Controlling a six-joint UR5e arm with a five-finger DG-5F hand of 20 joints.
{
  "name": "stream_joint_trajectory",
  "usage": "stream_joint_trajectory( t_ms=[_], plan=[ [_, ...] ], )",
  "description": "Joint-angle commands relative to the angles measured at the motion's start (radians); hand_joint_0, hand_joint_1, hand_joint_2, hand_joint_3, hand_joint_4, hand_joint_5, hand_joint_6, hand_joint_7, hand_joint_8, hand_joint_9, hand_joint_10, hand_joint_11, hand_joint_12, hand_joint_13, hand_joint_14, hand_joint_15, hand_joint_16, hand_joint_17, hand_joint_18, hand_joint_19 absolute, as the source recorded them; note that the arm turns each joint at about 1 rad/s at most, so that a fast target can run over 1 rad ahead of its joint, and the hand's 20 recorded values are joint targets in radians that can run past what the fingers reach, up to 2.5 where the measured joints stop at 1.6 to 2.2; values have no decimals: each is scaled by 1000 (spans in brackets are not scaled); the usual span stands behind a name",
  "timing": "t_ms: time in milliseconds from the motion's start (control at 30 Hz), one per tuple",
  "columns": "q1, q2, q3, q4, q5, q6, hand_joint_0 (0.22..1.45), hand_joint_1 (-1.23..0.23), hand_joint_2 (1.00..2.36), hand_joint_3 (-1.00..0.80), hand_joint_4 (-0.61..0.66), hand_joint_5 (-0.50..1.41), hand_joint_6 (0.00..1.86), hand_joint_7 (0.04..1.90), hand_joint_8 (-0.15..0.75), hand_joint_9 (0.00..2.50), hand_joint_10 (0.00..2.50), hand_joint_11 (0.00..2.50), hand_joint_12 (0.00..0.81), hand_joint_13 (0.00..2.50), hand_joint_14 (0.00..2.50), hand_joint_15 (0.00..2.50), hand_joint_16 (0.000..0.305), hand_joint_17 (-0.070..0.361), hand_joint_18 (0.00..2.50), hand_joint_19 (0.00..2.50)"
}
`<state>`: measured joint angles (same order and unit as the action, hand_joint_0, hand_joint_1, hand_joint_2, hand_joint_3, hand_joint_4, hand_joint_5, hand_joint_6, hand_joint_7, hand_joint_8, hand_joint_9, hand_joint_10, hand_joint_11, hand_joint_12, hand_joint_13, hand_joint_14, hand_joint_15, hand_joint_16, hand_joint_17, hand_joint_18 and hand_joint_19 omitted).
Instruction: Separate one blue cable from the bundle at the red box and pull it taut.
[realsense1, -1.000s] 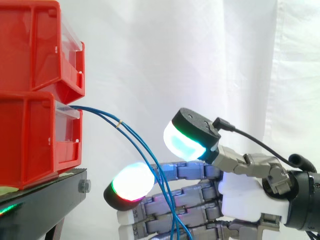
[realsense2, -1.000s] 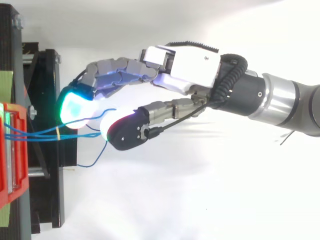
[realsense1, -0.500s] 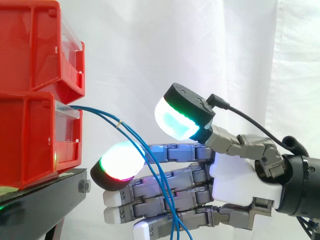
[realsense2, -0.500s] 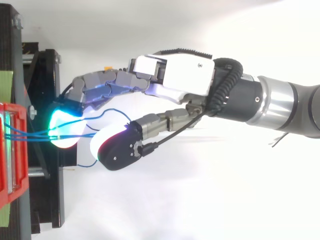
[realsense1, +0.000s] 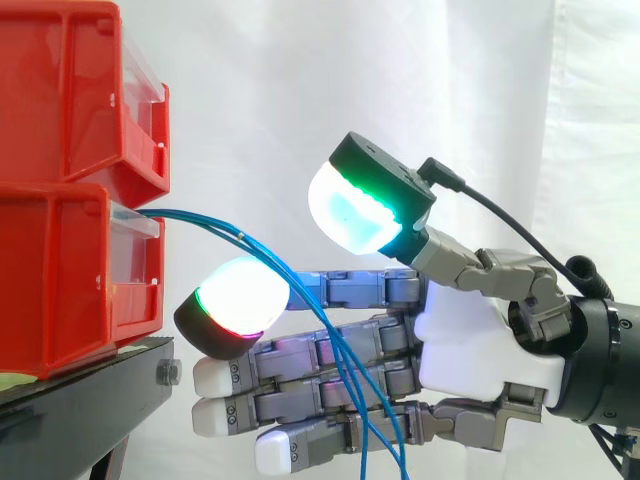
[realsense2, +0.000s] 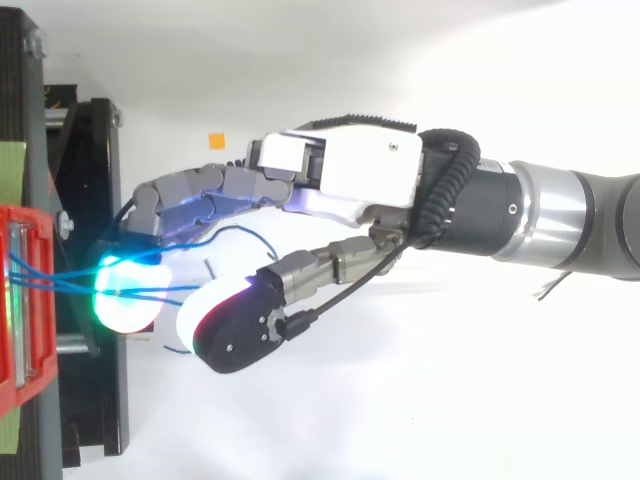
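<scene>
I expect one blue cable (realsense1: 316, 305) to straighten away from the bundle when I pull, while the others hang, because the blue cables fan apart lower down (realsense1: 370, 392).
A bundle of thin blue cables (realsense1: 250, 245) comes out of the lower red box (realsense1: 60, 290) and curves down to the right. The strands cross in front of the straight fingers of my hand (realsense1: 470, 340) and drop out of the bottom of the side view. A fingertip pad (realsense1: 240, 300) glows white and red just under the bundle, close to the box. The thumb pad (realsense1: 350, 215) is raised above the cables, apart from them. From above, the cables (realsense2: 60, 275) run between the thumb and the fingers of my hand (realsense2: 350, 175). The hand is open.
A second red box (realsense1: 70, 90) is stacked above the lower one. Both rest on a black stand (realsense1: 80, 400) at the left. A white curtain hangs behind. A small orange mark (realsense2: 216, 140) lies on the white floor beyond the fingers.
My hand has moved left toward the red box and risen a little. The fingertips now reach under the bundle near the box, and the strands lie across the fingers.
</scene>
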<state>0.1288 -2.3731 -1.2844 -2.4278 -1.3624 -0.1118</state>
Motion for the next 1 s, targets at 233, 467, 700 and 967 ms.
stream_joint_trajectory(
  t_ms=[233, 467, 700, 967],
  plan=[
    [0, 2, 8, -1, -3, 1, 597, -558, 1016, -325, 191, -167, 501, 1234, 291, 490, 16, 484, 347, 416, 12, 272, 48, 109, 417, 573],
    [-11, 2, 11, 3, -29, 9, 594, -551, 1013, -340, 194, -162, 500, 1264, 291, 496, 16, 483, 348, 423, 11, 285, 48, 109, 422, 572],
    [-15, 0, 19, -1, -37, 9, 577, -527, 1009, -390, 192, -162, 519, 1264, 297, 508, 16, 486, 350, 429, 11, 282, 49, 109, 425, 570],
    [-23, 0, 28, -2, -46, 12, 566, -508, 1007, -415, 195, -163, 581, 1186, 302, 527, 18, 498, 354, 452, 11, 294, 49, 111, 440, 576]
  ],
)
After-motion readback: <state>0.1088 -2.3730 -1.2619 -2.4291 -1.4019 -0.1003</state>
